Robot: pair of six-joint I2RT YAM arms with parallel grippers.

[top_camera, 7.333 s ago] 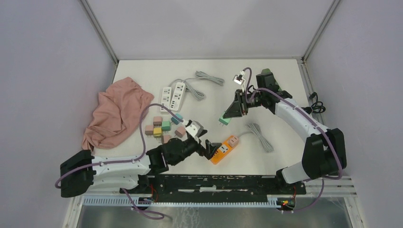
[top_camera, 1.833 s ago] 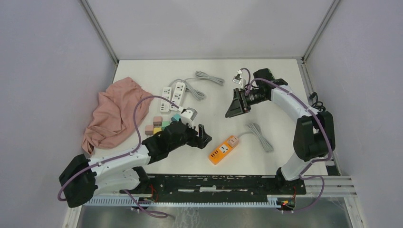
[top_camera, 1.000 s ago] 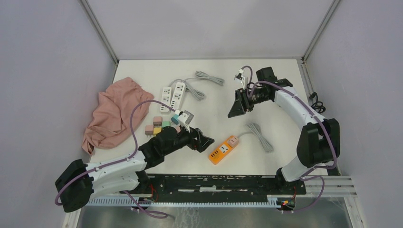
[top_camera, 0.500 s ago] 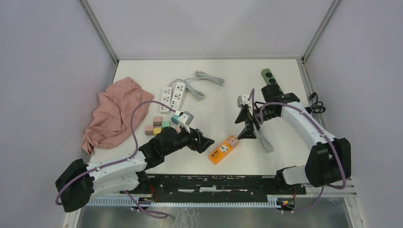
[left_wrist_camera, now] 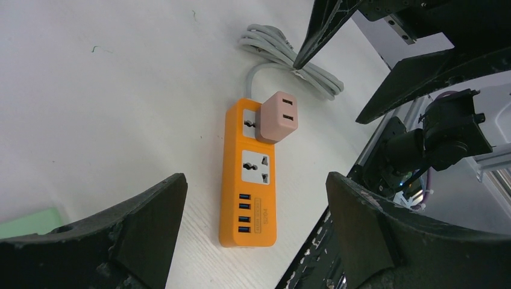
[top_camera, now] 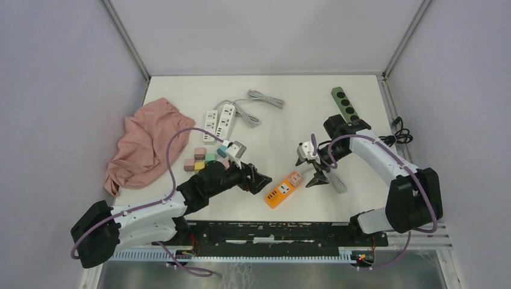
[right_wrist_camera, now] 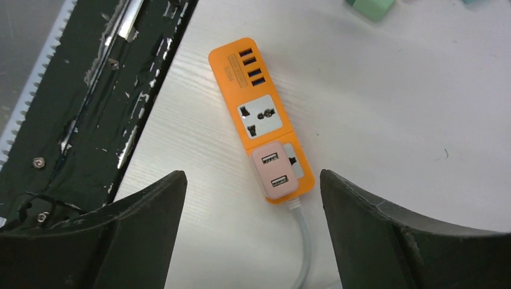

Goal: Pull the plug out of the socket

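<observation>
My gripper will make the pink plug (top_camera: 294, 179) slide straight up, prongs and all, when it pulls, because a white outlet plate (right_wrist_camera: 294, 159) is peeking out from under the pink plug.
The socket is an orange power strip (top_camera: 281, 190) lying flat near the table's front edge. A pink plug (top_camera: 294, 178) sits in its outlet at the cable end. My left gripper (top_camera: 260, 181) hovers just left of the strip, open and empty; in the left wrist view the strip (left_wrist_camera: 252, 180) and plug (left_wrist_camera: 278, 117) lie between and beyond its fingers (left_wrist_camera: 150, 223). My right gripper (top_camera: 308, 170) hangs open just right of the plug, touching nothing. In the right wrist view, the plug (right_wrist_camera: 274, 172) and strip (right_wrist_camera: 256, 84) lie between its spread fingers (right_wrist_camera: 141, 223).
The strip's grey cable coil (top_camera: 330, 173) lies under the right gripper. Coloured plug blocks (top_camera: 203, 161), two white power strips (top_camera: 218, 120) and a pink cloth (top_camera: 144, 141) lie to the left. A green power strip (top_camera: 344, 103) and a black cable (top_camera: 401, 133) are at the back right.
The right arm swung from the back of the table down to the orange strip's plug end and its jaws opened wide. The left arm stayed put.
</observation>
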